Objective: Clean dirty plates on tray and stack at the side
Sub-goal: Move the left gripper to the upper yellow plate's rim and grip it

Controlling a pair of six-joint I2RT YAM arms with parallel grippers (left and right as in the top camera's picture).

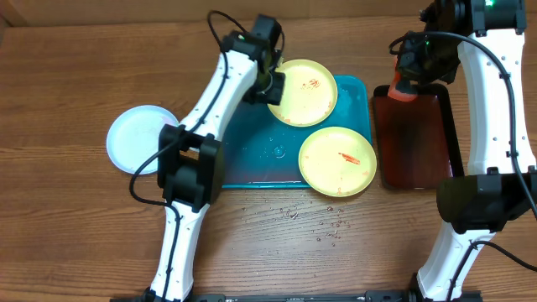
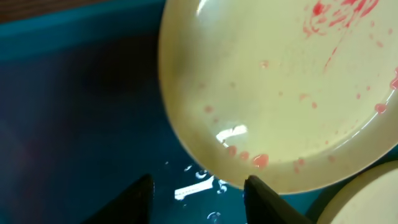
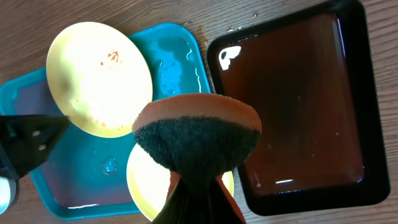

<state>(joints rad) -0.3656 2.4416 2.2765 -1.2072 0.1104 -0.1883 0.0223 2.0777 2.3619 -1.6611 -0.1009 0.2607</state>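
Observation:
The back plate sticks out over the tray's back edge, so the robot's left gripper should grip the plate's rim (image 1: 275, 111) and pull the plate into the tray before the right gripper scrubs.
Two yellow-green dirty plates with red smears lie on the turquoise tray (image 1: 252, 159): one at the back (image 1: 306, 91), one at the front right (image 1: 337, 161). A pale blue-white plate (image 1: 138, 138) rests on the table left of the tray. My left gripper (image 1: 270, 84) is low at the back plate's left rim. In the left wrist view its jaws (image 2: 199, 196) stand open over the wet tray (image 2: 74, 124), and the plate's rim (image 2: 280, 93) reaches the right finger (image 2: 261, 199). My right gripper (image 3: 199, 186) is shut on an orange sponge with a dark scouring pad (image 3: 196, 140), above the dark tray's back left corner.
A narrower dark red-black tray (image 1: 417, 138) stands right of the turquoise one, its bottom wet. Water drops (image 1: 323, 222) speckle the wooden table in front of the tray. Both arm bases stand at the near edge.

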